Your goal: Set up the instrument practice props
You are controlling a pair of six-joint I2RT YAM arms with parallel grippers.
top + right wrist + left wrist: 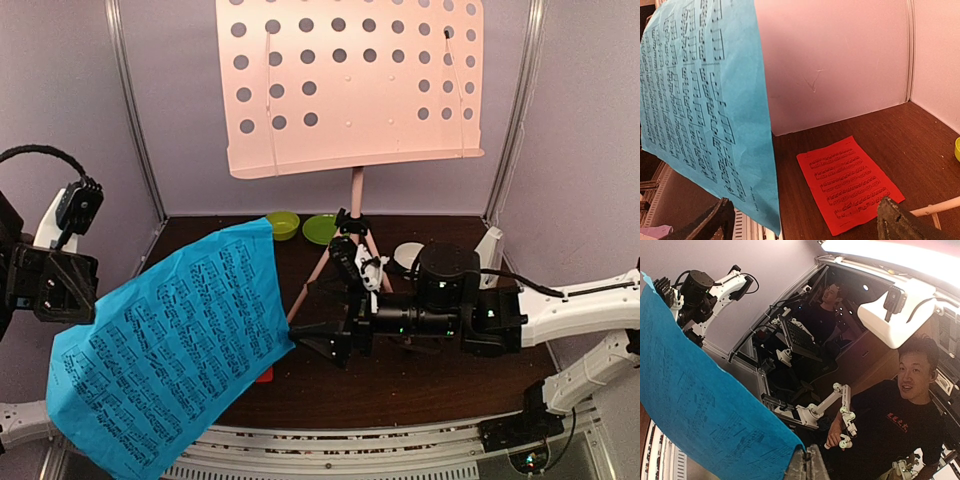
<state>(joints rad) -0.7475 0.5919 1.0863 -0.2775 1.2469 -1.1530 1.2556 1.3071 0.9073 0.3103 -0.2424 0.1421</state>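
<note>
The blue music sheet's loose edge [281, 292] hangs in front of the gripper's open fingers, so the robot's right gripper goes on moving toward that edge until the paper [771, 202] is between the fingers, before it closes.
The blue music sheet [170, 340] hangs in the air over the table's left front. My left gripper [807, 466] is shut on its corner [790, 452]; in the top view those fingertips show at the paper's upper left edge. My right gripper [318, 318] stands open just right of the sheet's edge, jaws wide, with nothing between them [807, 225]. The blue sheet [705, 100] hangs close to its left finger [715, 222]. The red music sheet [850, 182] lies flat on the dark table below. The pale pink music stand [350, 85] rises at the back. A small white pyramid metronome [489, 243] stands at the back right.
A lime green bowl [283, 224] and plate [320, 229] sit by the stand's legs [322, 270], and a small white bowl [408, 255] lies behind my right arm. One stand leg [940, 206] crosses the right wrist view. Pale walls close in the table.
</note>
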